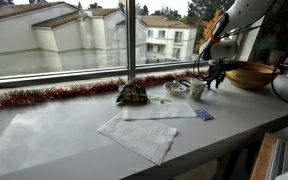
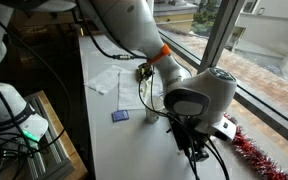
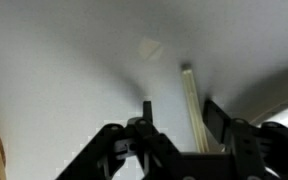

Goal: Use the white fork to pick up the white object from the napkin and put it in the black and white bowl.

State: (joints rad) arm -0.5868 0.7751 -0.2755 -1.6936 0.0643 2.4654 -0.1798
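The white fork (image 3: 196, 118) is at a slant between my gripper's fingers, close against one of them. My gripper should keep closing to bring both fingers against the fork (image 3: 189, 82).
In the wrist view my gripper (image 3: 179, 106) is open and low over the pale table. The thin white fork (image 3: 191, 95) lies on the table between the fingers, nearer the right one. A small pale piece (image 3: 149, 47) lies on the surface ahead of the fingers. In an exterior view the gripper (image 1: 214, 78) hangs beside the white cup (image 1: 197, 90), and the small black and white bowl (image 1: 176, 90) sits left of the cup at the far edge of a napkin (image 1: 159, 111). Whether the white object lies on the napkin I cannot tell. The arm hides the fingers in an exterior view (image 2: 196, 152).
A brown wooden bowl (image 1: 249, 75) stands just right of the gripper. A dark patterned item (image 1: 132, 95) sits near the window. A second napkin (image 1: 137, 137) lies nearer the front edge. A small blue thing (image 1: 203, 115) lies by the napkins. Red tinsel (image 1: 54, 95) lines the sill.
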